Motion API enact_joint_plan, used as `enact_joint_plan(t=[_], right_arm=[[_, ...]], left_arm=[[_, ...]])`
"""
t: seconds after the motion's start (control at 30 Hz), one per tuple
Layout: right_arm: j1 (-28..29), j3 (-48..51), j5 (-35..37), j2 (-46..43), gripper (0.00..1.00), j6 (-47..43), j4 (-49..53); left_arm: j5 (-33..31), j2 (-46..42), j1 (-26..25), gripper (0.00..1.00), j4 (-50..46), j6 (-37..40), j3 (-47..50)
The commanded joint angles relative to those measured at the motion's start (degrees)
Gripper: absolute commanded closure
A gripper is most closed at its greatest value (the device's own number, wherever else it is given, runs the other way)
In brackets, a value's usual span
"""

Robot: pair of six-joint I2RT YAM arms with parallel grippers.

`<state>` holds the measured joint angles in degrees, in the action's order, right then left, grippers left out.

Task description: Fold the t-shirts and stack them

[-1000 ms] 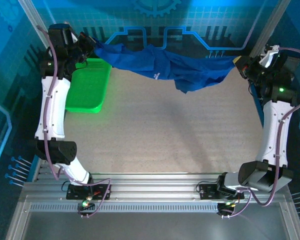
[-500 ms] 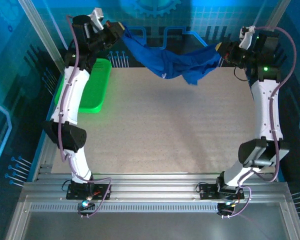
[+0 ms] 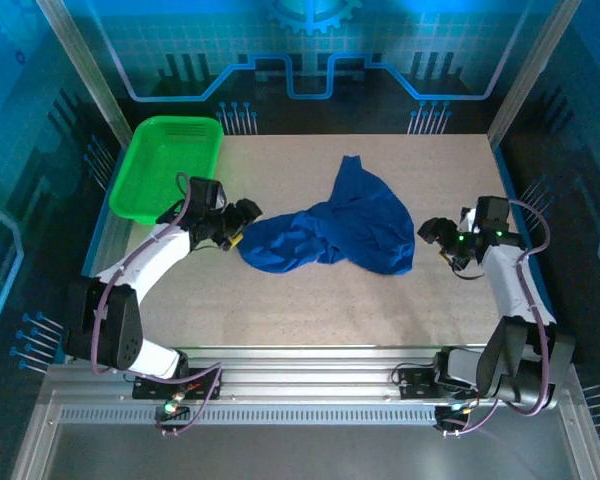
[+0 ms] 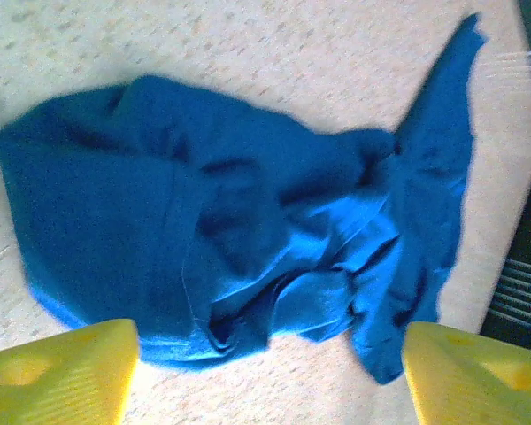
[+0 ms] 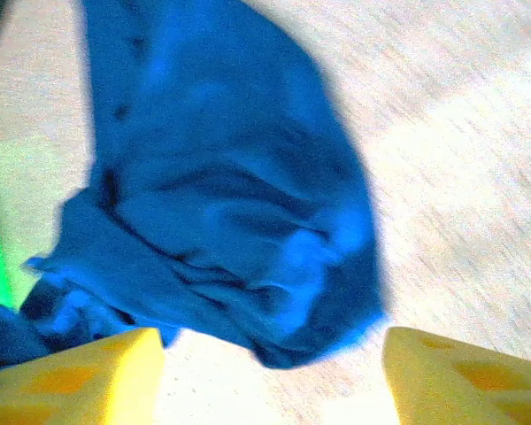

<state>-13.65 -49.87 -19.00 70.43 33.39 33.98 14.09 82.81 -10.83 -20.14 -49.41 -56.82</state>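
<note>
My right gripper needs to grab the royal-blue t-shirt by its near corner and lift it open together with my left gripper before folding, because the t-shirt lies bunched at its middle.
A royal-blue t-shirt lies crumpled in a heap in the middle of the table, one narrow part reaching toward the far edge. Its print is hidden in the folds. My left gripper is low over the table just left of the heap, open, nothing between its yellow fingers. The cloth lies just beyond them. My right gripper sits a little right of the heap, also open and empty, with the shirt lying ahead of its yellow fingers.
A green plastic basket stands at the table's far left corner, behind the left arm. Bare tabletop stretches between the shirt and the arm bases.
Both grippers held the shirt stretched high at the back of the table. They have since come down toward the middle and opened, and the shirt now lies loose on the table.
</note>
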Motion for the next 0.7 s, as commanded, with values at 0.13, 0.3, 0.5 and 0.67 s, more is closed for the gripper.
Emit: enact_joint_plan(t=[0.13,0.3,0.5,0.67], right_arm=[[11.9,-10.2,-1.2,2.5,0.21,-4.0,7.9],[25.4,-12.5,2.3,10.2,0.22,-5.3,6.0],[28.6,-15.7,12.0,19.6,0.24,-5.6,9.9],[24.6,-11.5,12.8,17.8,0.24,-2.6,7.5]], left_arm=[[-7.0,-1.7,-1.0,0.1,-11.7,10.4,-14.6],[-3.3,5.4,-5.5,0.1,-12.2,16.3,-20.3],[-1.1,23.7,-11.6,0.17,-20.9,26.3,-37.7],[-3.1,33.9,-14.9,0.23,-26.2,29.7,-48.2]])
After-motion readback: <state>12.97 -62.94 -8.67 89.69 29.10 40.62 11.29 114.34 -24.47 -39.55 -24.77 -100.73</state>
